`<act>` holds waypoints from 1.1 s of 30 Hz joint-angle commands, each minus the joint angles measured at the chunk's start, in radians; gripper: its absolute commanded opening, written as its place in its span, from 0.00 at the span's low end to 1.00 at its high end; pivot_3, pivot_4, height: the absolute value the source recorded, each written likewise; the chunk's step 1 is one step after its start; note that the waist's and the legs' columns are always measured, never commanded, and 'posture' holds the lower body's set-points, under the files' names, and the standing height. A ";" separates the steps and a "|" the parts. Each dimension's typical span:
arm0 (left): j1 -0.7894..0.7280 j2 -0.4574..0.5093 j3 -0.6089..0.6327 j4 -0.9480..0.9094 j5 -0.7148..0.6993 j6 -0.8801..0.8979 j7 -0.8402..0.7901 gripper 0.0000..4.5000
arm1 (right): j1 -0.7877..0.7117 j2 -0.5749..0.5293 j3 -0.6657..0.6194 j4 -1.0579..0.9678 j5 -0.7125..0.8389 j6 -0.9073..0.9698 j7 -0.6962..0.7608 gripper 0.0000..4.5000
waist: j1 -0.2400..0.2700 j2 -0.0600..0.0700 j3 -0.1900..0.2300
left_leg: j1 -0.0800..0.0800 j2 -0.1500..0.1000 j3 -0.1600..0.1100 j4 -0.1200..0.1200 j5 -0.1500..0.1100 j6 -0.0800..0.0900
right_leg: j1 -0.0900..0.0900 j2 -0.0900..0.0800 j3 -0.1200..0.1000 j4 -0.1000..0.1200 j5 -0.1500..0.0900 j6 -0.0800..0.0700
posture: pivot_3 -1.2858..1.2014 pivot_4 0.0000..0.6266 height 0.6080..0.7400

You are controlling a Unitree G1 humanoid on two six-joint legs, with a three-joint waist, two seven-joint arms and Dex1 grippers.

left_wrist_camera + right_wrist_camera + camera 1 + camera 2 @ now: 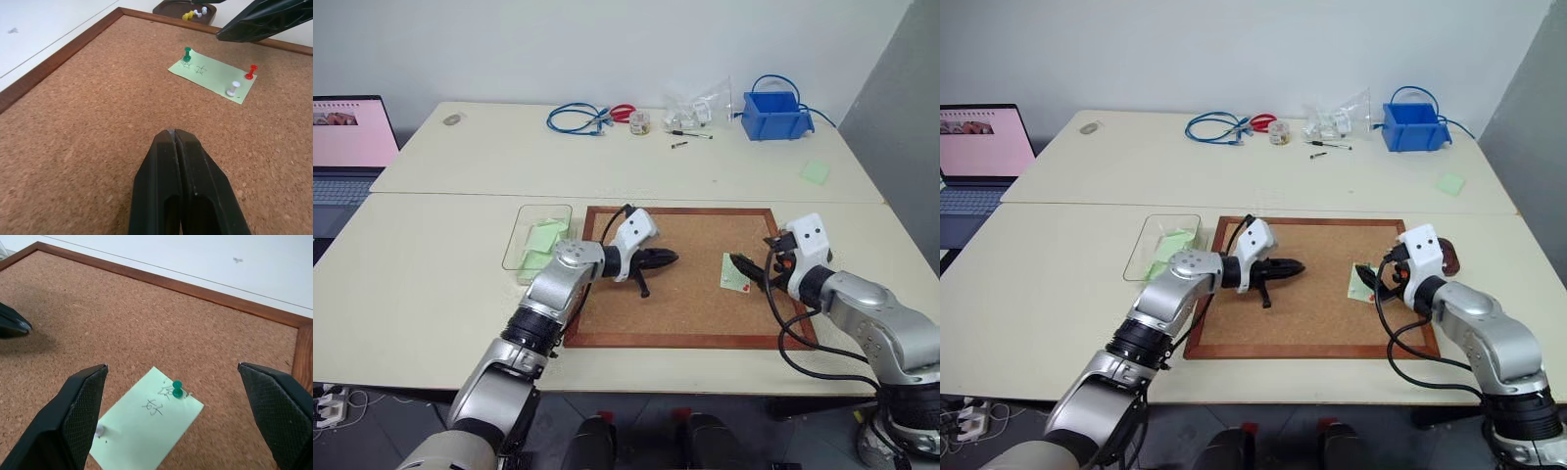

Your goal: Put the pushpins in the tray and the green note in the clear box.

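The green note [211, 73] is held to the cork board by the pushpins, so the robot's left gripper should wait while the right gripper takes the green pushpin [177, 388] to the tray.
The pale green note [211, 76] lies on the right part of the cork board [685, 313]. A green pushpin [187, 53] and a red pushpin [252, 71] stick in it, along with a white pin [233, 88]. My right gripper [171, 368] hangs open just above the note, its fingers either side of the green pushpin [177, 389]. My left gripper [174, 132] is shut and empty over the middle of the board, pointing toward the note. The dark brown tray [171, 7] sits beyond the board's right edge, holding yellow and white pins. The clear box [533, 212] stands left of the board with pale green paper inside.
On the far table are a blue bin [775, 115], a bright green square paper [816, 172], coiled blue cable [576, 119] and small clutter. A laptop [342, 147] stands at the far left. The board has a raised wooden frame.
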 commanded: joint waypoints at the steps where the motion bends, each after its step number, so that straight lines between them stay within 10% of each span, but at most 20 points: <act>1: -0.006 -0.017 -0.018 0.054 0.048 -0.034 0.019 0.01 | -0.013 0.016 -0.014 0.028 -0.040 -0.049 0.018 1.00 | 0.000 0.000 0.000 | 0.000 0.000 0.000 0.000 0.000 0.000 | 0.000 0.000 0.000 0.000 0.000 0.000 | 0.52 0.24 1.00; 18: -0.021 -0.026 -0.047 0.197 0.135 -0.108 0.019 0.01 | -0.041 0.084 0.031 0.148 -0.164 -0.148 0.080 1.00 | 0.000 0.002 -0.002 | 0.002 -0.001 -0.001 0.001 0.000 0.000 | 0.003 -0.001 -0.001 0.000 0.001 0.002 | 0.52 0.24 1.00; 33: -0.038 -0.025 -0.029 0.218 0.133 -0.117 0.025 0.00 | -0.068 0.143 0.007 0.226 -0.201 -0.179 0.083 0.38 | -0.001 0.003 -0.003 | 0.002 -0.001 -0.001 0.001 0.000 0.000 | 0.003 -0.001 -0.001 0.000 0.001 0.002 | 0.52 0.24 1.00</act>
